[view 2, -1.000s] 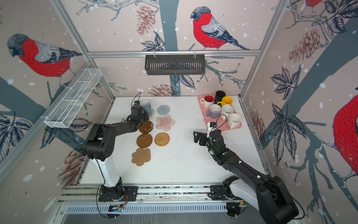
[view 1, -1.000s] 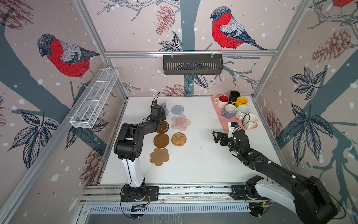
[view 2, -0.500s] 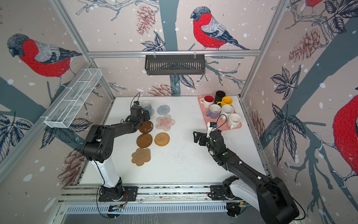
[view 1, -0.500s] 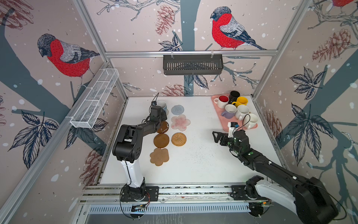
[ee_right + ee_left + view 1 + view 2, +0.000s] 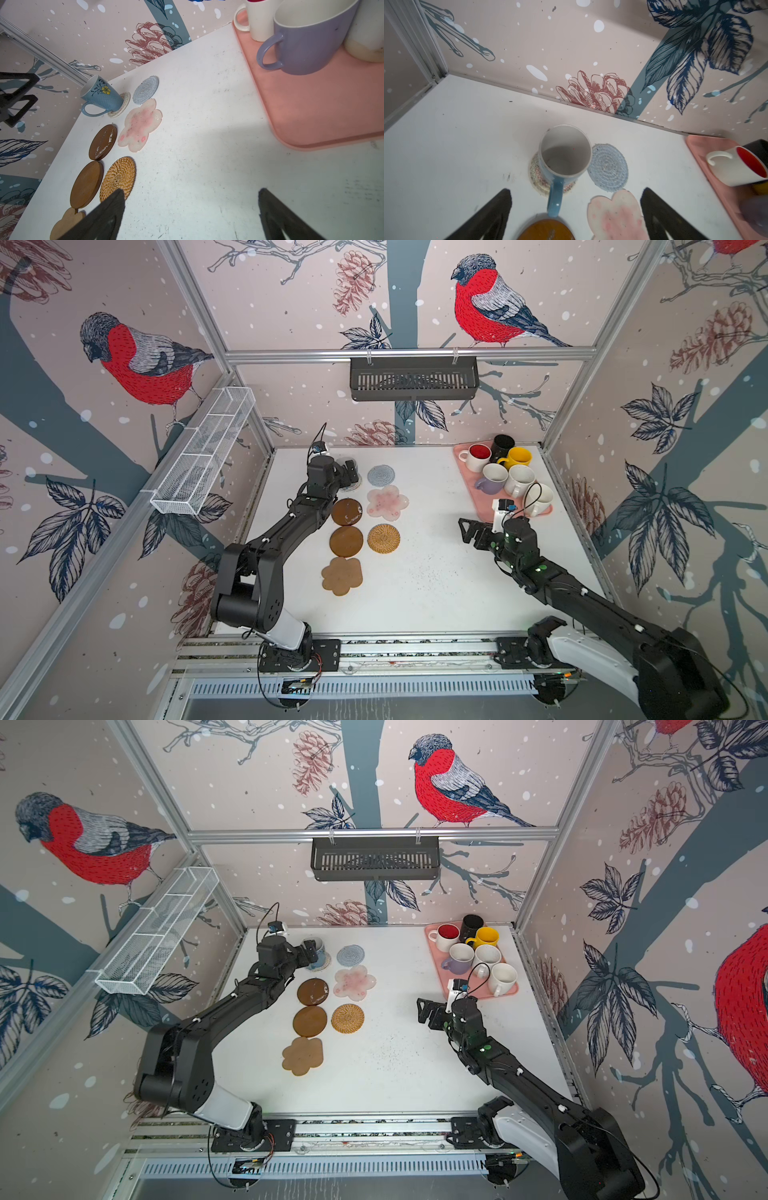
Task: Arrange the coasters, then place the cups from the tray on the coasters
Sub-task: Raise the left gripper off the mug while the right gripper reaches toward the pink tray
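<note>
My right gripper is still to take a cup, and the salmon tray (image 5: 510, 990) is close to the side of the cage. The gripper should first pinch the tray's near corner rim (image 5: 288, 144) and pull the tray inward.
A light blue cup (image 5: 564, 153) stands upright on the beige woven coaster (image 5: 534, 176) at the far left, its handle pointing towards my left gripper (image 5: 576, 190). That gripper is open and holds nothing, its fingers apart from the handle. Beside it lie the grey-blue round (image 5: 381, 476), pink flower (image 5: 387, 502), two brown discs (image 5: 347, 512), wicker round (image 5: 383, 537) and cork flower (image 5: 341, 576), all bare. The salmon tray (image 5: 311, 108) at the far right holds several cups, a white one (image 5: 307, 41) nearest its front. My right gripper (image 5: 469, 531) hovers open and empty over the table.
A dark slotted basket (image 5: 413, 379) hangs on the back wall and a white wire rack (image 5: 203, 456) on the left wall. The cage walls close in the table on three sides. Bare white tabletop (image 5: 432, 572) lies between the coasters and the tray.
My left gripper has opened and let go of the light blue cup, which now stands on the beige coaster. The right arm has not moved.
</note>
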Available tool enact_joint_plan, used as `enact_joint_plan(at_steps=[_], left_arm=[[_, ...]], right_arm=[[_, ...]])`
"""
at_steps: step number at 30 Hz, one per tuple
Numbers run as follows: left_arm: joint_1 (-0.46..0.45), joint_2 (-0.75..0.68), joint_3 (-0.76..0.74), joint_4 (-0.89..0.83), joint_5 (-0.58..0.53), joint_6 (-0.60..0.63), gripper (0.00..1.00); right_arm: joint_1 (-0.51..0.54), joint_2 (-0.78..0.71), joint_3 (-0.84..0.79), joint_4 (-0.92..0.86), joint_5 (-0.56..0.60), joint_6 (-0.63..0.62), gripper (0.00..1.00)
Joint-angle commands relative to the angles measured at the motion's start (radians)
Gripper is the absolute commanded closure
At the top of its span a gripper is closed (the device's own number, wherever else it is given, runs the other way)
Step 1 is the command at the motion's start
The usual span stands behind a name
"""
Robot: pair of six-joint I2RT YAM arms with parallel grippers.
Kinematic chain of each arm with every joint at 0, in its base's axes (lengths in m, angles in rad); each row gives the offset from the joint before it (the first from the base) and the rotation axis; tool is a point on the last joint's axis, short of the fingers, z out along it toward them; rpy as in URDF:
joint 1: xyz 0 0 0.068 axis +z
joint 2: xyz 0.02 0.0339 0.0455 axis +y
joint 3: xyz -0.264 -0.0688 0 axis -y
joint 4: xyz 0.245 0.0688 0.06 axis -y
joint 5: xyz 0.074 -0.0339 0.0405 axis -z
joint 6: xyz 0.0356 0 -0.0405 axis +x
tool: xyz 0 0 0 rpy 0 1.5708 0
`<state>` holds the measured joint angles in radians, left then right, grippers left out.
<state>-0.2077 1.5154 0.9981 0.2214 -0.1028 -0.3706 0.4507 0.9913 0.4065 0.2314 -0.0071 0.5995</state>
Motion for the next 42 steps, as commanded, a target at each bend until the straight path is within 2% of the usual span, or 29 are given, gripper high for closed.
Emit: enact_joint_plan(at_steps=[1,3,7,11,16,25,35,39,42], left_arm=[[-0.024,-0.077,-0.037,-0.075,0.059,-0.05,0.03],[-0.055,-0.131,-0.062,-0.096,0.062,-0.052,0.04],[-0.132,-0.213,-0.112,-0.12,0.074,-0.086,0.04],[-0.241,-0.282,-0.196,-0.076,0.082,-0.121,0.05],[-0.362,-0.334,-0.241,-0.113,0.029,-0.132,0.05],[-0.501,-0.454,-0.336,-0.134,0.027,-0.148,0.06],[-0.539,-0.567,-0.42,-0.173,-0.002,-0.168,0.06],[-0.539,-0.582,-0.442,-0.176,0.0,-0.179,0.06],[-0.539,-0.595,-0.457,-0.173,0.001,-0.185,0.06]], right_arm=[[-0.01,0.018,0.029,-0.047,0.056,0.016,0.03],[-0.03,0.041,0.051,-0.075,0.049,0.025,0.08],[-0.05,0.112,0.11,-0.135,0.06,0.03,0.11],[-0.053,0.195,0.169,-0.161,0.11,0.015,0.13],[-0.057,0.319,0.234,-0.153,0.191,-0.015,0.19],[-0.14,0.531,0.354,-0.139,0.165,-0.053,0.46],[-0.168,0.669,0.433,-0.133,0.155,-0.066,0.6],[-0.176,0.694,0.438,-0.129,0.16,-0.053,0.79],[-0.179,0.7,0.43,-0.123,0.179,-0.044,0.87]])
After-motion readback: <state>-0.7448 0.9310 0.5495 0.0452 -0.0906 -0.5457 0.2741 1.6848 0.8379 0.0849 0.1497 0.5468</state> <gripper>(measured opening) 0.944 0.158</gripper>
